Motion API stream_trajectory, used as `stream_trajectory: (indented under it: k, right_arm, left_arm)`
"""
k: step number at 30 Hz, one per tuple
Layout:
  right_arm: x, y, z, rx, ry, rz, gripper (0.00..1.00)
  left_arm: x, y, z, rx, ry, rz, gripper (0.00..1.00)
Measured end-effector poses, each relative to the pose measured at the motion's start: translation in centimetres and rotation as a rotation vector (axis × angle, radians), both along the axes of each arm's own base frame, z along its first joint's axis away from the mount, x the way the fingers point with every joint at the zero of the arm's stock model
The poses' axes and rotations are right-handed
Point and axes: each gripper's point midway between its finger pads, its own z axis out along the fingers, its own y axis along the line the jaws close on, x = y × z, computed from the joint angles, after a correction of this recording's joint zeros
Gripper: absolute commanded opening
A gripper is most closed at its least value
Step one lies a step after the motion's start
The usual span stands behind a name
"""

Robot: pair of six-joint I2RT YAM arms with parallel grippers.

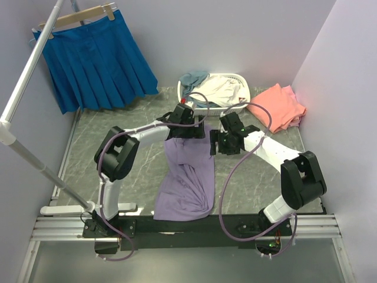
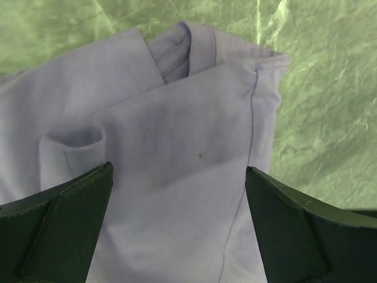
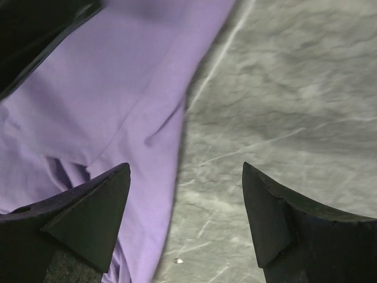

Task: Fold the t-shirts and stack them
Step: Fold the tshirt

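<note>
The purple t-shirt is bunched, its collar end [image 1: 208,126] near the basket, so next my left gripper pulls that collar end toward the blue skirt to straighten it.
A large lavender-purple t-shirt [image 1: 187,177] lies in a long narrow fold down the middle of the table. My left gripper [image 1: 187,131] hovers open over its far end, with the collar and a folded-in sleeve [image 2: 177,118] below the wide-apart jaws. My right gripper [image 1: 217,143] is open and empty beside the shirt's right edge [image 3: 135,118], its jaws over that edge and the bare table. Coral-pink t-shirts [image 1: 281,107] are piled at the far right. Cream-white [image 1: 219,89] and grey-blue [image 1: 193,79] tees lie in the basket.
A white lattice basket [image 1: 232,107] stands at the back centre, just behind both grippers. A bright blue pleated skirt [image 1: 97,59] hangs on a wooden hanger at the back left. A metal rail [image 1: 23,82] slants along the left side. The table is grey marble [image 1: 259,177].
</note>
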Motion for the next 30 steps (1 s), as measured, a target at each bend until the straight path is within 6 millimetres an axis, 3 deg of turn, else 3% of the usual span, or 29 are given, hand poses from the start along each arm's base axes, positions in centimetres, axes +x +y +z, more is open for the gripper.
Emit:
stream_trajectory:
  k: [5, 11, 15, 20, 25, 30]
  right_arm:
    - [-0.7, 0.8, -0.3, 0.013, 0.012, 0.016, 0.83]
    - [-0.9, 1.3, -0.3, 0.018, 0.014, 0.029, 0.83]
    - [-1.2, 1.7, -0.4, 0.017, 0.017, 0.044, 0.83]
    - [-1.8, 2.4, -1.0, 0.019, 0.039, 0.071, 0.84]
    - [-2.4, 3.1, -2.2, 0.003, 0.077, 0.095, 0.85]
    - [-2.3, 3.9, -2.6, 0.012, 0.095, 0.115, 0.86]
  left_arm:
    - [1.2, -1.2, -1.5, -0.016, 0.031, -0.031, 0.99]
    - [2.4, 0.4, -2.1, 0.008, 0.035, 0.018, 0.99]
    - [4.9, 4.0, -2.3, 0.014, 0.033, 0.108, 0.99]
    - [8.7, 10.6, -2.4, 0.053, 0.016, 0.269, 1.00]
    - [11.0, 16.3, -2.6, 0.134, 0.020, 0.388, 0.99]
    - [14.3, 19.5, -2.7, 0.196, 0.015, 0.434, 0.99]
